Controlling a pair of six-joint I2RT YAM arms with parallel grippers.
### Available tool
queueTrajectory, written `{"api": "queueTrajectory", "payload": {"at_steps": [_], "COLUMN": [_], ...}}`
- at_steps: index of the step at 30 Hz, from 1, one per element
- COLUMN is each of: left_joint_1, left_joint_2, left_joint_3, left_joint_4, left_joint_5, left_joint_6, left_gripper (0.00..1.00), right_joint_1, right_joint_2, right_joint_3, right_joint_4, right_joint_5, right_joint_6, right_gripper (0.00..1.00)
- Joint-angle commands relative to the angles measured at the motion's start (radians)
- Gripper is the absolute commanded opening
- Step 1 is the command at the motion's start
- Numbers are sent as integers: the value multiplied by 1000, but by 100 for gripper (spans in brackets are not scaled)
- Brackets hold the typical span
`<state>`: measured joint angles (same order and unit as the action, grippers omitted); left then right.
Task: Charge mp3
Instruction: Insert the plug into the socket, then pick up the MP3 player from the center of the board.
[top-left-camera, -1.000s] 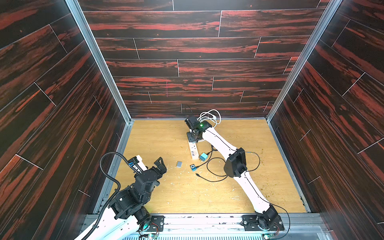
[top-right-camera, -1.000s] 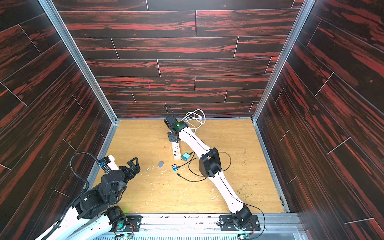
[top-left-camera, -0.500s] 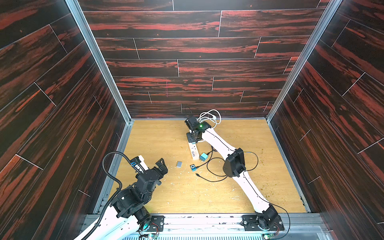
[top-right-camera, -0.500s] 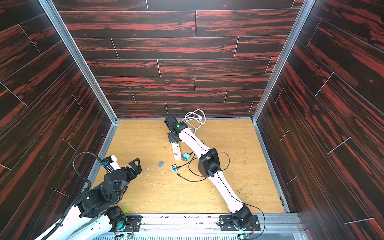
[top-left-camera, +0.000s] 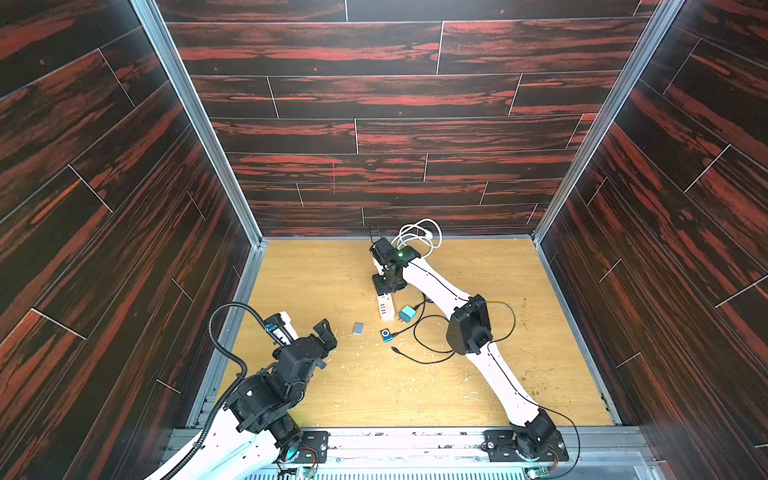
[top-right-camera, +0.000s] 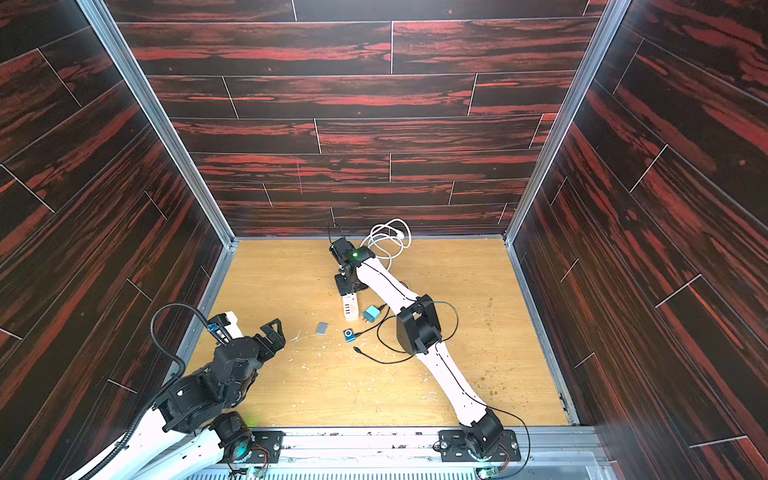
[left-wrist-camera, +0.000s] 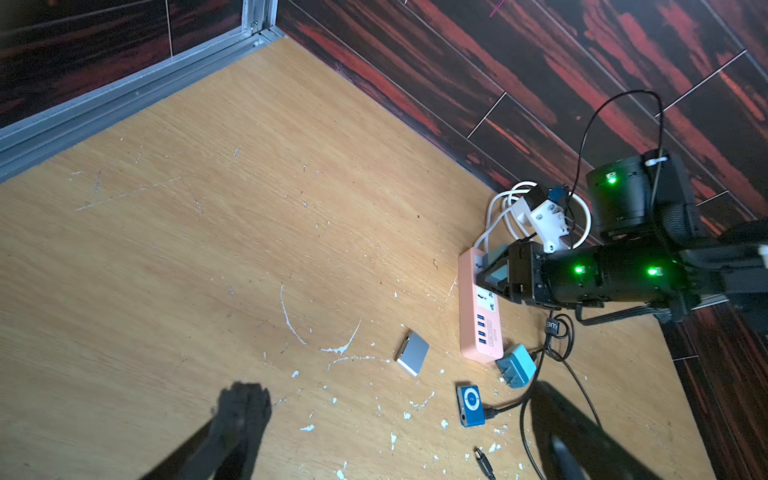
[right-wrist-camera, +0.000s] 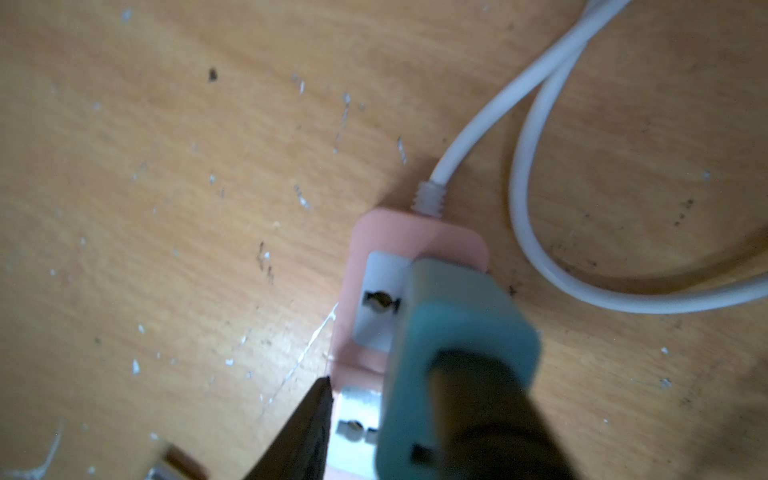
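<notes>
Open space (top-left-camera: 371, 321) lies between the silver device (top-left-camera: 357, 328) and the pink power strip, so my left gripper keeps moving in with open fingers until they are around the silver device.
The blue mp3 (top-left-camera: 386, 335) (top-right-camera: 350, 335) (left-wrist-camera: 471, 405) lies flat on the wooden table with a black cable (left-wrist-camera: 511, 405) plugged into it. A pink power strip (top-left-camera: 385, 309) (left-wrist-camera: 480, 332) (right-wrist-camera: 361, 270) lies just behind it. My right gripper (top-left-camera: 384, 286) (top-right-camera: 347, 286) (right-wrist-camera: 395, 374) is over the strip's far end, around a teal adapter (right-wrist-camera: 457, 324) (left-wrist-camera: 496, 270) standing on a socket. Its jaws are open: one finger (right-wrist-camera: 311, 415) is clear of the adapter. My left gripper (top-left-camera: 326, 332) (top-right-camera: 274, 332) (left-wrist-camera: 399, 436) hangs open near the front left, holding nothing.
A second teal adapter (top-left-camera: 407, 312) (left-wrist-camera: 515, 365) lies beside the strip's near end. A small silver device (top-left-camera: 358, 328) (left-wrist-camera: 412, 353) lies left of the mp3. The cable's loose plug (top-left-camera: 395, 350) (left-wrist-camera: 482, 457) rests nearer the front. The strip's white cord (top-left-camera: 417, 237) (right-wrist-camera: 519, 166) coils by the back wall.
My left arm has edged slightly toward the middle of the table. The right arm stays over the strip's far end, and its jaws have widened.
</notes>
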<state>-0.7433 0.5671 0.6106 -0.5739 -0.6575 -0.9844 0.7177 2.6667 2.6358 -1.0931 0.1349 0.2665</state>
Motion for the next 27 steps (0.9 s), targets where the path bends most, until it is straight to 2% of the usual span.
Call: {"api": "queueTrajectory", "payload": {"at_steps": [1, 5, 8, 12, 14, 19, 23, 27], "left_joint_1": [7, 7, 9, 10, 14, 56, 166, 218], "left_joint_2": [42, 80, 97, 137, 179, 313, 426, 531], "left_joint_3": [39, 49, 39, 37, 55, 103, 136, 200], "left_joint_4": [-30, -31, -18, -10, -10, 34, 66, 58], "left_joint_5": [12, 28, 31, 28, 9, 82, 243, 289], "left_joint_6": [-14, -32, -55, -68, -85, -118, -135, -141], "left_gripper": [100, 100, 100, 100, 100, 100, 100, 100], "right_joint_1": [2, 5, 6, 7, 11, 15, 32, 58], "right_joint_2": [-125, -234, -348, -426, -484, -690, -882, -1040], "right_joint_3": [4, -103, -250, -283, -349, -619, -942, -1237], "right_joint_4": [-55, -48, 47, 39, 61, 166, 313, 460], "right_joint_5": [-5, 35, 46, 77, 96, 88, 24, -18], "right_joint_6": [-25, -50, -68, -70, -79, -81, -95, -122], "right_gripper": [55, 55, 57, 57, 57, 58, 58, 58]}}
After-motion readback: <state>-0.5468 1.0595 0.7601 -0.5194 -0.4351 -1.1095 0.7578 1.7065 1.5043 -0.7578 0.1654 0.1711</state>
